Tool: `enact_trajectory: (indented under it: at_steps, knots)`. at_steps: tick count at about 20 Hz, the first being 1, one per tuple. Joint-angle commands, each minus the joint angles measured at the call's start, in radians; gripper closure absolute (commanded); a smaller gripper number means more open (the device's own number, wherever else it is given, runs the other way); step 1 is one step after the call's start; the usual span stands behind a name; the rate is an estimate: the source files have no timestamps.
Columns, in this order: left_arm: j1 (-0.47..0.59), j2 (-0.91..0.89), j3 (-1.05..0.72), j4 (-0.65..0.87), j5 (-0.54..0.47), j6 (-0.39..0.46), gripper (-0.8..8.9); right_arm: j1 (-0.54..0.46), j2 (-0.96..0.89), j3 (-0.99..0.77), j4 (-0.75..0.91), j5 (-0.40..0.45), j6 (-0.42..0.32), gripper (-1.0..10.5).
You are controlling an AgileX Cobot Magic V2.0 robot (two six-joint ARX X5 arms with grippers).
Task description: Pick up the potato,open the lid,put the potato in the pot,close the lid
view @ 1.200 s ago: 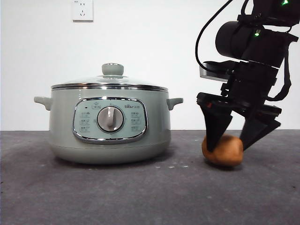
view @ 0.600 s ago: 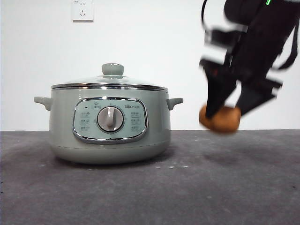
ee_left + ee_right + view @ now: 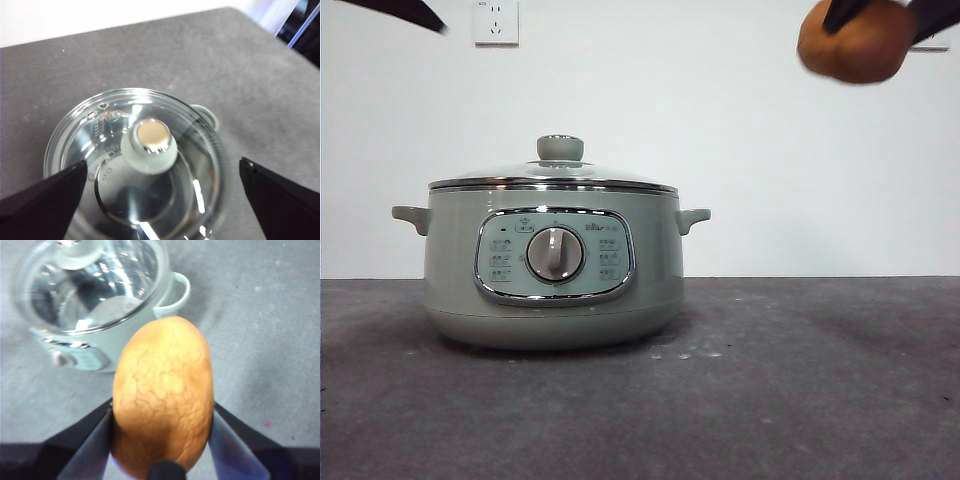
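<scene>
I expect the glass lid [image 3: 510, 174] to come off whole when I lift its knob, since an unbroken metal rim [image 3: 553, 184] rests on the pot's edge.
The orange-brown potato [image 3: 850, 40] hangs high at the front view's top right, well above the table and to the right of the pot. My right gripper [image 3: 162, 407] is shut on the potato [image 3: 162, 390], one jaw on each side. The sage-green pot [image 3: 550, 300] stands at centre left with the glass lid [image 3: 555, 180] closed on it. My left gripper [image 3: 162, 165] is open above the lid [image 3: 200, 165], its jaws spread wide on either side of the green knob [image 3: 148, 145] without touching it. In the front view only its black tip [image 3: 405, 10] shows at the top left corner.
A white wall with a socket [image 3: 496, 22] stands behind the dark grey table [image 3: 800, 380]. The pot's side handle [image 3: 177, 290] sticks out toward the potato's side. The silver dial [image 3: 555, 254] faces the front camera.
My right gripper has lifted the potato off the table, up to the top right of the front view. A black arm tip has appeared at the top left corner.
</scene>
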Motion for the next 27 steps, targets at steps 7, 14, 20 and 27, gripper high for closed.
enact_trajectory:
  at_steps: [7,14,20,27]
  knots:
    - [-0.113,0.332,0.134,0.079,-0.124,0.063,1.87,0.001,-0.106,-0.001,-0.100,-0.002,0.004,9.6]
    - [-0.128,0.394,0.134,0.084,-0.183,0.071,1.89,0.001,-0.106,-0.001,-0.107,-0.002,0.004,9.6]
    - [-0.135,0.426,0.134,0.072,-0.180,0.070,1.89,0.001,-0.106,-0.001,-0.089,-0.002,0.005,9.6]
    - [-0.135,0.427,0.134,0.072,-0.180,0.069,3.86,0.001,-0.105,-0.001,-0.092,-0.002,0.005,9.6]
